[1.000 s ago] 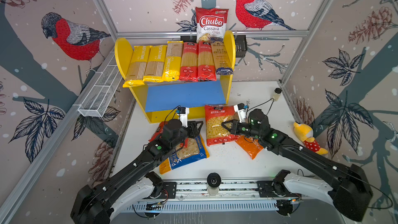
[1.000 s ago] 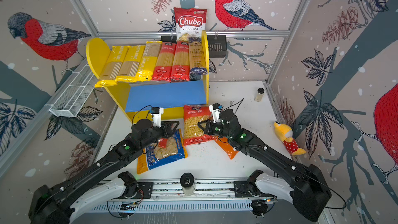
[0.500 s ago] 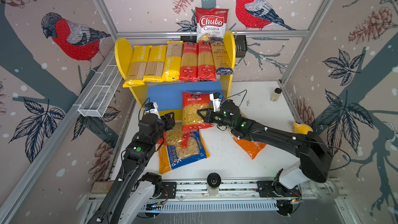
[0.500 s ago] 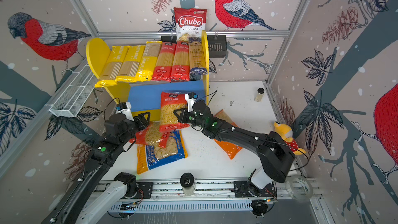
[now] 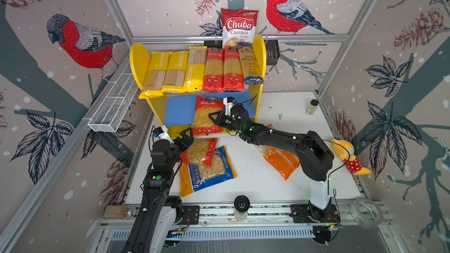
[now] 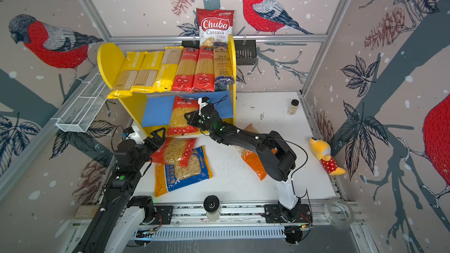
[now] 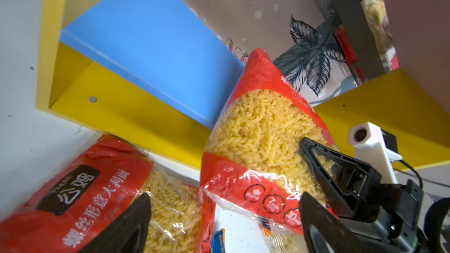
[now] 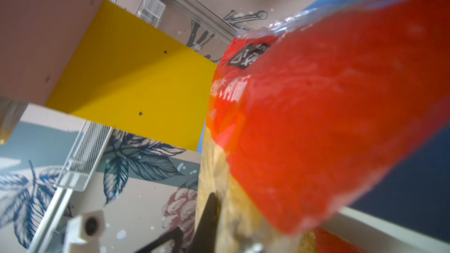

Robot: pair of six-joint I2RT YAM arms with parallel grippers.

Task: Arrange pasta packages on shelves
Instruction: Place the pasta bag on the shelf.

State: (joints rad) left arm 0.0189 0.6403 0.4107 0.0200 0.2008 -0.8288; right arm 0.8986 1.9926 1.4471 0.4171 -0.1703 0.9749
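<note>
Next, I take the bag's free edge with my left gripper and set the bag in place at the blue board's near end, because the red fusilli bag's bottom hangs over the board's front edge.
The shelves have yellow sides. Several long spaghetti packs lie side by side on the upper board. My right gripper is shut on a red fusilli bag and holds it tilted over the blue lower board. The bag's bottom edge hangs past the board's front. In the right wrist view this bag covers much of the right half. My left gripper is open in the air well above a second red fusilli bag, which lies on a blue-yellow bag. In the left wrist view the left gripper holds nothing. An orange bag lies under the right arm.
A Chuba chips bag stands behind the shelves beside a black basket. A white wire basket hangs on the left wall. A spice jar and a plush toy are at the right.
My right gripper carried the red fusilli bag from in front of the shelves to over the lower board. My left arm drew back to the left and its jaws opened wide.
</note>
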